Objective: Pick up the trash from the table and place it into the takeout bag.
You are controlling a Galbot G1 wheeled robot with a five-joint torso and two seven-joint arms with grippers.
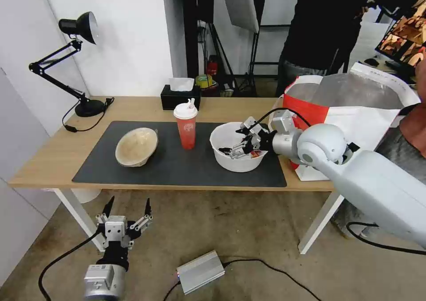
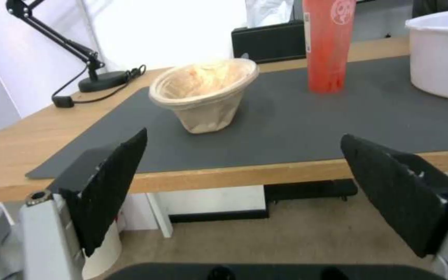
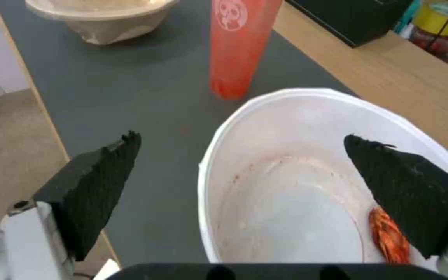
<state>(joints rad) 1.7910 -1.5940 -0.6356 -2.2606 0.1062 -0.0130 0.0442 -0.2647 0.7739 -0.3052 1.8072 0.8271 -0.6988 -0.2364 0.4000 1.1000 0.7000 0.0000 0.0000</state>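
My gripper will lift the white bowl (image 1: 237, 164) by one side, and the bowl will bend out of its round shape near the fingers because its side is thin and has only a narrow lip (image 1: 212, 141) round the top.
On the dark mat (image 1: 177, 168) of the table (image 1: 53, 154) stand a tilted beige pulp bowl (image 1: 136, 146) (image 2: 203, 93) (image 3: 99, 15), a red drink cup (image 1: 186, 126) (image 2: 330, 46) (image 3: 237, 46) with a white lid, and a wide white bowl (image 1: 237, 157) (image 2: 441, 58) (image 3: 296, 132) holding red scraps (image 3: 389, 235). My right gripper (image 1: 234, 140) (image 3: 239, 167) is open and straddles the white bowl's rim, one finger over the mat and one over the inside. The red-and-white takeout bag (image 1: 346, 110) stands open at the table's right end. My left gripper (image 1: 128, 201) (image 2: 245, 171) hangs open below the table's front edge.
A black tissue box (image 1: 179, 97) (image 2: 268, 41) sits behind the cup and a black desk lamp (image 1: 80, 61) (image 2: 97, 79) at the far left. A silver box (image 1: 199, 272) and cables lie on the floor. A person stands close behind the bag.
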